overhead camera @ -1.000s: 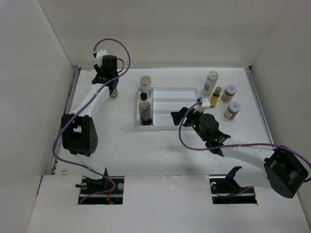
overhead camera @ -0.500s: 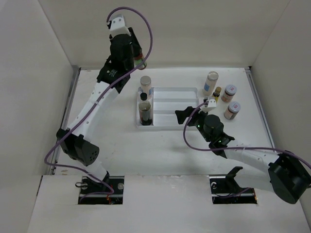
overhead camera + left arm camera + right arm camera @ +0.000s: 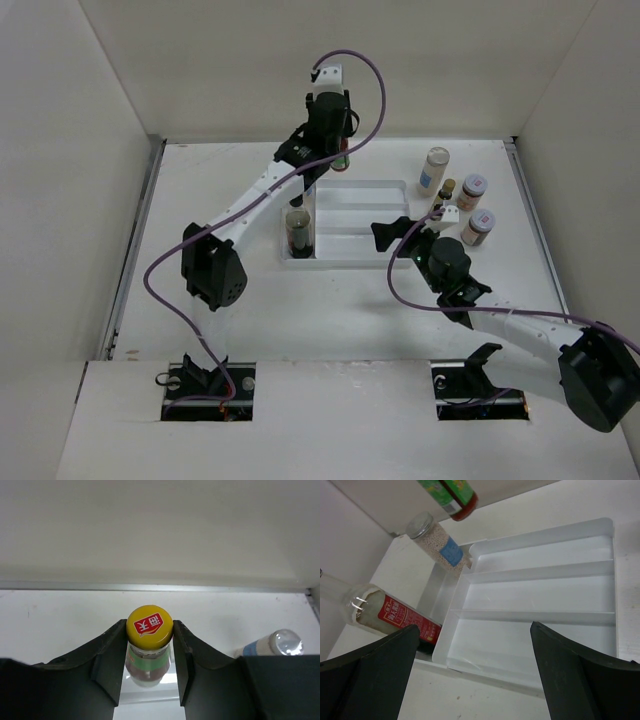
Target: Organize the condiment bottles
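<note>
The red sauce bottle [image 3: 452, 496] is hanging upright and the far slot [image 3: 342, 194] is empty. My left gripper should go on lowering the bottle until its base sits there.
My left gripper [image 3: 338, 148] is shut on the red sauce bottle [image 3: 149, 652] just under its yellow cap [image 3: 149, 625], and holds it in the air over the far edge of the white divided tray [image 3: 365, 190]. Its base shows in the right wrist view [image 3: 455, 497]. A dark bottle with a red label [image 3: 297, 235] [image 3: 395, 617] and a silver-capped bottle with a blue label [image 3: 437, 540] [image 3: 272, 645] stand in the tray's left slot. My right gripper [image 3: 408, 226] [image 3: 475, 680] is open and empty at the tray's near right corner.
A white-capped bottle [image 3: 433, 168], a small yellow bottle [image 3: 445, 196] and two pink-lidded jars [image 3: 472, 190] [image 3: 480, 226] stand right of the tray. The white back wall rises just behind the held bottle. Three long tray slots [image 3: 540, 597] hold nothing.
My left arm has lifted the red sauce bottle from the far left of the table and swung it right, over the tray's far edge. My right gripper has shifted slightly right.
</note>
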You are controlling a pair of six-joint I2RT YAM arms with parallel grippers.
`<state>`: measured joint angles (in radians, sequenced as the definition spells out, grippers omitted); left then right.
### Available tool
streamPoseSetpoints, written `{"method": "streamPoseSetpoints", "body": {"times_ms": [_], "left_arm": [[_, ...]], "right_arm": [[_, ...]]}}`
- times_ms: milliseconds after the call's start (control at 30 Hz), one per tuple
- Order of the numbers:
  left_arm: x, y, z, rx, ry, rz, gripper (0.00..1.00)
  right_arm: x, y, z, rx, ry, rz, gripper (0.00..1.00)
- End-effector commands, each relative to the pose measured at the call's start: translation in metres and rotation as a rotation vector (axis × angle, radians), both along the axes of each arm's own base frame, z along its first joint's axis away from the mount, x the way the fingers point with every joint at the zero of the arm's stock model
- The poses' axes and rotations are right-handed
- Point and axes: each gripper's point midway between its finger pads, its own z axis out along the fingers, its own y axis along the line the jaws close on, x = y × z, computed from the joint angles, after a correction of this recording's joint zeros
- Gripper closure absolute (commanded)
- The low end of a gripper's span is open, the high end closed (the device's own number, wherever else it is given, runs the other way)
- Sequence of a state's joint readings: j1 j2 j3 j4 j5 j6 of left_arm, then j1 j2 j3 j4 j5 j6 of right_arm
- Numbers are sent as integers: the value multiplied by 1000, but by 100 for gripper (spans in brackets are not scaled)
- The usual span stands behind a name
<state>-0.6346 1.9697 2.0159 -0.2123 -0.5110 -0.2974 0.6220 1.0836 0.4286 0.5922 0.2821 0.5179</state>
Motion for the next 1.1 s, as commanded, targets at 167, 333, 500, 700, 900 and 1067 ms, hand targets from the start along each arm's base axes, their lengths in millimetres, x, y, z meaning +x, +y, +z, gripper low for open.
{"method": "streamPoseSetpoints", "body": {"times_ms": [167,333,500,700,900,1067], "left_arm": [[2,-4,60,-118,-182,-2,83],[10,-9,33,-92,-147,-1,83],[11,-11,12,-75,-123,-4,83],[13,-13,-9,-61,-102,-4,83],[12,-14,-28,-49,-82,-7,83],[10,-13,-43,-38,-65,-7,83]], "right_arm": [[4,-4,16,52,-48,-25,0],[6,-3,12,45,-36,-25,0],[6,-2,12,44,-35,-25,0],[6,-2,11,44,-33,-25,0],[7,-2,10,42,-31,-25,0],[7,-2,10,42,-31,-25,0]]}}
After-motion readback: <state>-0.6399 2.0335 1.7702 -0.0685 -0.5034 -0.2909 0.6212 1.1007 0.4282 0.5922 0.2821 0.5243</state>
